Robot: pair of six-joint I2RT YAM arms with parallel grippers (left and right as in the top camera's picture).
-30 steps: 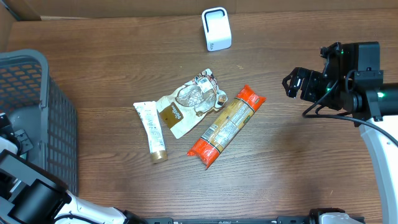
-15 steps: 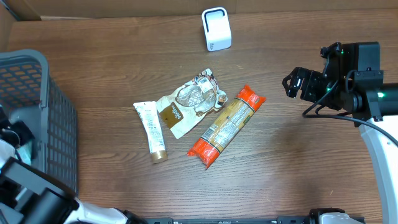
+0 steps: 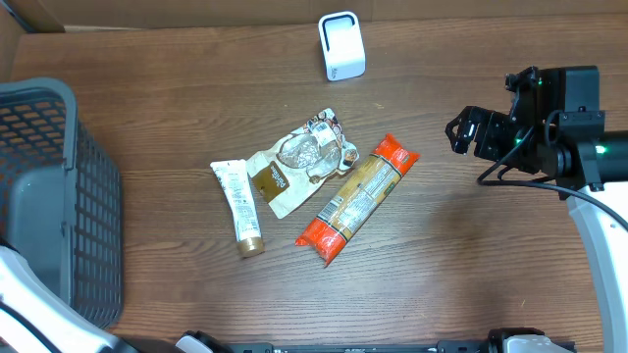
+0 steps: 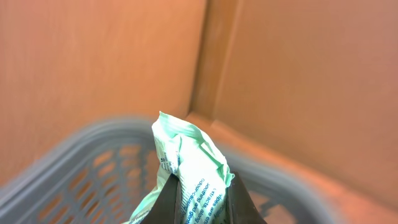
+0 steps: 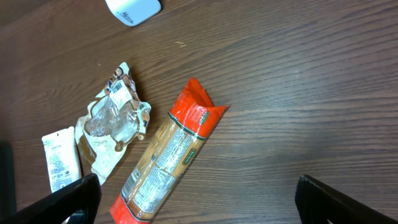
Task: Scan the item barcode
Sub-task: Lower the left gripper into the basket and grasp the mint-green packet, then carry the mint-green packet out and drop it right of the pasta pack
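Clear wood [image 3: 423, 196] lies between the pasta packet [image 3: 359, 199] and the robot's open right gripper, so the left gripper should keep moving the pale green wipes packet there and let go of it.
In the left wrist view my left gripper [image 4: 202, 190] is shut on a pale green wipes packet [image 4: 189, 149] with dark print, held up above the grey basket [image 4: 93, 134]. No barcode shows on the packet's visible face. The white scanner [image 3: 341, 45] stands at the table's far edge, and the right wrist view catches its corner [image 5: 132, 9]. My right gripper [image 3: 463, 132] hangs open at the right of the table; its fingers [image 5: 74, 196] stand wide apart above bare wood, holding nothing. The left gripper itself is outside the overhead view.
A red-and-orange pasta packet [image 3: 357, 199] lies mid-table beside a crumpled clear-and-brown bag [image 3: 299, 162] and a white tube [image 3: 238, 206]. The grey mesh basket [image 3: 59, 108] fills the left edge. Cardboard walls stand behind the table and basket.
My left arm has drawn back from over the basket toward the lower left, and its gripper has left the overhead view. The right arm and the table items have not moved.
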